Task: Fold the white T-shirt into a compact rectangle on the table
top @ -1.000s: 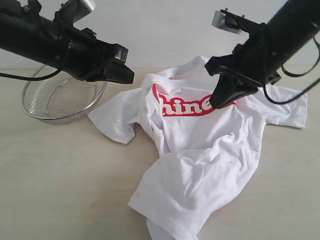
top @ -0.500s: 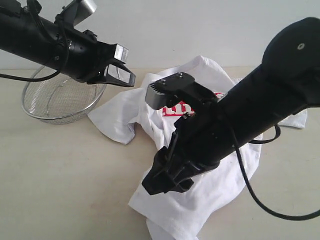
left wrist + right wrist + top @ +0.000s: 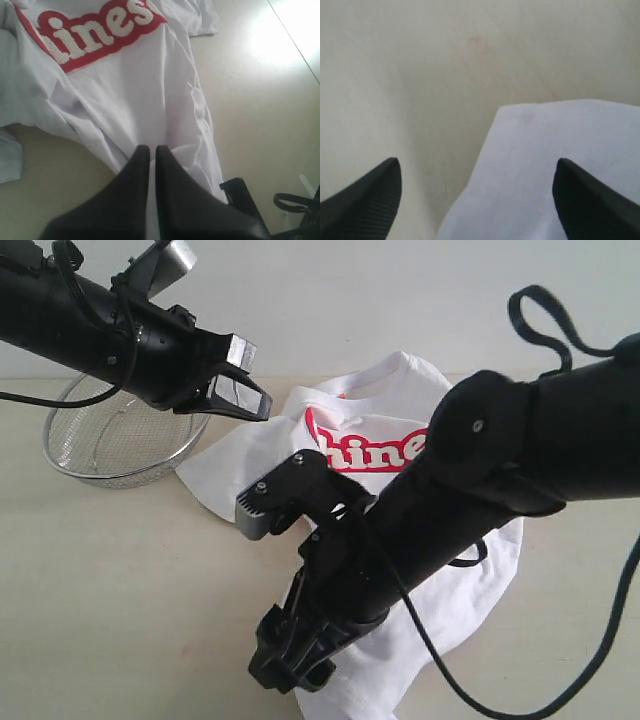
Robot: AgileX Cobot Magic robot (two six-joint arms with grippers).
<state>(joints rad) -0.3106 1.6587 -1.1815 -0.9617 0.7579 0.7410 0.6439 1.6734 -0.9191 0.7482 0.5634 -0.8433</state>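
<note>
The white T-shirt narrows inward toward its near hem (image 3: pixel 352 695), so I expect its gathered lower body (image 3: pixel 440 625) to spread out wide when I pull the corner of the hem.
The white T-shirt (image 3: pixel 365 455) lies crumpled on the table (image 3: pixel 120 590), its red-and-white lettering (image 3: pixel 370 452) partly showing behind my right arm. That arm reaches across the shirt to its near hem. The right gripper (image 3: pixel 288 670) stands wide open there, low over the table. In the right wrist view the gripper (image 3: pixel 477 167) straddles a corner of the shirt's hem (image 3: pixel 555 160), one finger over cloth and one over bare table (image 3: pixel 420 75). My left gripper (image 3: pixel 245 395) hangs above the shirt's left sleeve. In the left wrist view its jaws (image 3: pixel 149 148) are shut, with the shirt (image 3: pixel 130 85) beneath them.
A steel mesh bowl (image 3: pixel 115 440) stands at the back left, under the left arm. Bare table lies to the left and front of the shirt. A pale wall runs along the back. The right arm's cable (image 3: pixel 540 325) loops above the shirt.
My right arm has swung from the chest lettering down across the shirt to its near hem corner. The left gripper has turned slightly and stayed put.
</note>
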